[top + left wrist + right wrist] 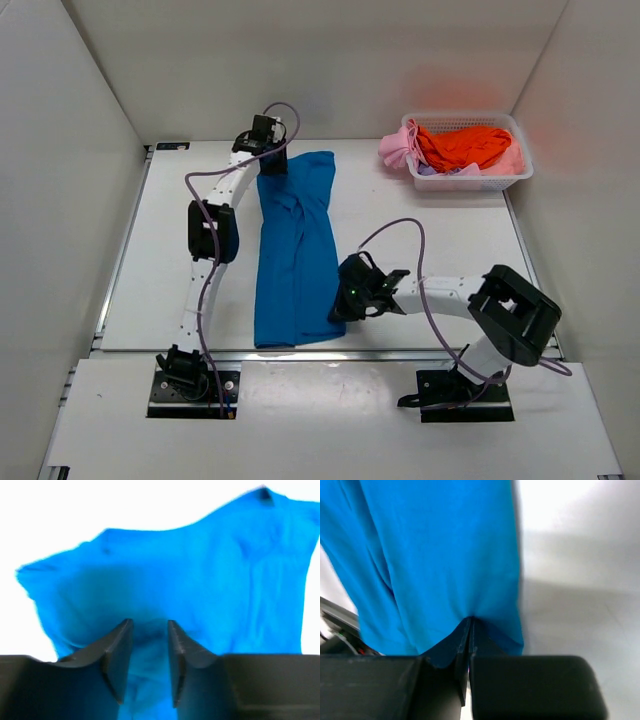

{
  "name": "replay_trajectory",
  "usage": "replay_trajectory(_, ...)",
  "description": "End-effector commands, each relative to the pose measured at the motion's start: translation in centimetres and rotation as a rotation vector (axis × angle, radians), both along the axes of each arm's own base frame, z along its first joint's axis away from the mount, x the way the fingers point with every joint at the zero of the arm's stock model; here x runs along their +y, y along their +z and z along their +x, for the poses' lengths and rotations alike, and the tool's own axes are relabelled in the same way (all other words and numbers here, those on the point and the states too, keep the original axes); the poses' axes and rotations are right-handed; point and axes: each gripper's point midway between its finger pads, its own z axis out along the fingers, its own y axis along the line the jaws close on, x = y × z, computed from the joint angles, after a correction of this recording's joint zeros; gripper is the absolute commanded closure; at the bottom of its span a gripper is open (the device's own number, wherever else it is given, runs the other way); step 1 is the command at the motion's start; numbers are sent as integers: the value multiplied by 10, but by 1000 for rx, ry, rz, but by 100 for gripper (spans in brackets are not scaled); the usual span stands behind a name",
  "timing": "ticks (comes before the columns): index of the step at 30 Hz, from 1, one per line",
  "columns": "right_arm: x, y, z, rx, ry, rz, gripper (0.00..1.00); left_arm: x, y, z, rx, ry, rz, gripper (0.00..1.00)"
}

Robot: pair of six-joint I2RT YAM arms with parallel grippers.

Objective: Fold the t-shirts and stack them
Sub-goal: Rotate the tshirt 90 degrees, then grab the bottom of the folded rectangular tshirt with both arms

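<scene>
Next, I move my left gripper, which is at the blue t-shirt's far end [304, 167], to the free near corner [259, 342] while my right gripper takes the other corner for folding.
The bright blue t-shirt [295, 250] lies as a long narrow strip on the table, twisted near its middle. My left gripper [270, 160] is at its far left corner. In the left wrist view the left gripper [150, 622] has its jaws a little apart with the blue cloth [200, 580] between and beyond them. My right gripper [338, 305] is at the near right corner. In the right wrist view the right gripper [471, 619] is shut on the blue cloth [445, 555] at its edge. Orange [465, 145], pink [395, 148] and pale lilac [440, 170] shirts lie in the basket.
The white mesh basket [470, 184] stands at the table's far right corner. White walls enclose the table on the left, back and right. The right arm's cable [400, 225] loops over the table beside the shirt.
</scene>
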Motion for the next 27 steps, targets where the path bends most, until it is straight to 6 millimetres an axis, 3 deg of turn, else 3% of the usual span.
replay_trajectory(1, -43, -26, -47, 62, 85, -192, 100, 10, 83, 29, -208, 45, -20, 53)
replay_trajectory(4, -19, 11, -31, -130, 150, -125, 99, 0, 154, 30, -327, -8, -128, 33)
replay_trajectory(6, -18, 25, -26, -216, 196, -110, 100, -12, 220, 8, -395, -49, -218, 29)
replay_trajectory(7, -20, 29, -17, -239, 184, -104, 97, -9, 215, 1, -366, -51, -222, 28)
replay_trajectory(9, -25, 45, -2, -324, 198, -82, 89, -6, 234, -38, -340, -73, -223, 29)
replay_trajectory(10, -34, 44, 5, -334, 189, -104, 86, -5, 232, -51, -318, -77, -221, 28)
replay_trajectory(12, -45, 64, 27, -402, 172, -105, 75, 7, 221, -108, -234, -48, -207, 29)
replay_trajectory(13, -51, 64, 29, -399, 179, -118, 68, 12, 214, -123, -203, -26, -204, 29)
replay_trajectory(15, -67, 72, 43, -380, 153, -103, 55, 8, 187, -197, -115, -47, -179, 29)
replay_trajectory(16, -68, 70, 35, -340, 172, -70, 54, 13, 196, -217, -138, -31, -165, 29)
replay_trajectory(19, -82, 65, 30, -272, 153, -7, 47, 14, 122, -306, 81, -59, -158, 30)
replay_trajectory(20, -86, 60, 23, -246, 141, 10, 48, 12, 122, -322, 89, -64, -191, 30)
replay_trajectory(21, -84, 62, 20, -242, 142, 28, 47, 13, 95, -346, 162, -73, -175, 29)
replay_trajectory(22, -85, 55, 11, -219, 147, 37, 46, 19, 80, -366, 193, -54, -179, 29)
replay_trajectory(25, -75, 50, -8, -167, 166, 96, 48, 23, 53, -409, 268, -29, -226, 28)
replay_trajectory(27, -69, 45, -18, -137, 172, 115, 49, 22, 41, -427, 308, -20, -240, 28)
